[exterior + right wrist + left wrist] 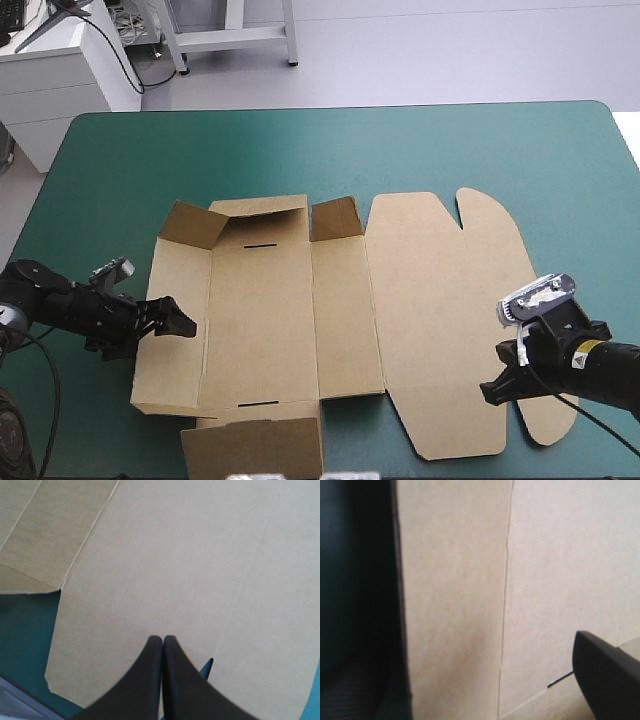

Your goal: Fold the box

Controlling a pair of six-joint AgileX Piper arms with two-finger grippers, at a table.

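Note:
The box's back side [172, 366] will swing up as one stiff panel and stand when the robot folds it, because a straight crease [206, 335] runs beside the box's base.
The brown box [260, 310] lies as an opened sheet in the middle of the table. Its wide lid panel [440, 300] is flat on the right. Two small flaps [200, 222] stand raised at the far end, and another flap [255, 445] lies flat at the near end. My left gripper [178, 318] is at the box's left edge, open, with the left side panel [455, 605] ahead between its fingers [607, 680]. My right gripper [492, 388] is shut, its tips [162, 641] over the lid's near right part [200, 565].
The teal-green cover [330, 150] shows as a broad strip between the box and the table's far edge. The near flap reaches almost to the table's front edge. A narrower strip of cover runs along the right of the lid.

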